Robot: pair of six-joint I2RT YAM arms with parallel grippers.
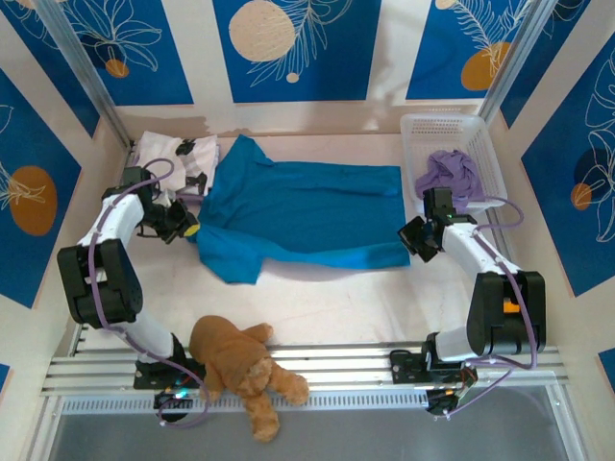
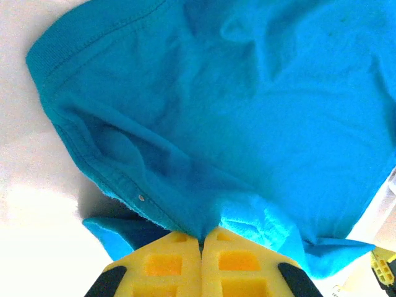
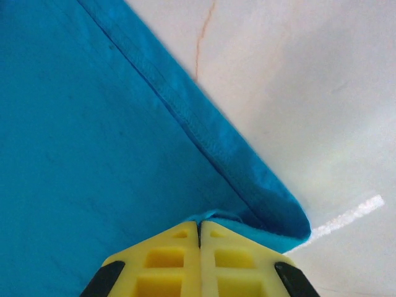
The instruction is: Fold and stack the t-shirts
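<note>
I should keep folding the teal t-shirt's near side (image 1: 336, 257) inward with my right gripper until it lies flat, then let go, as the shirt's held corner lines up with its hem (image 1: 403, 194).
A large teal-blue t-shirt (image 1: 307, 206) lies spread across the middle of the table, one sleeve hanging toward the front left. My left gripper (image 1: 187, 229) is shut on the cloth at the shirt's left edge; in the left wrist view the yellow fingers (image 2: 167, 263) pinch a bunched fold of teal cloth (image 2: 247, 111). My right gripper (image 1: 415, 242) is shut on the shirt's near right hem corner (image 3: 272, 216), the yellow fingers (image 3: 226, 260) closed over the fabric. A white t-shirt with black blotches (image 1: 173, 158) lies at the back left. A pale lavender t-shirt (image 1: 450, 175) sits in the basket.
A white plastic basket (image 1: 485, 144) stands at the back right. A brown plush teddy bear (image 1: 245, 370) lies on the metal rails at the near edge, between the two arm bases. Blue-patterned walls close in on three sides.
</note>
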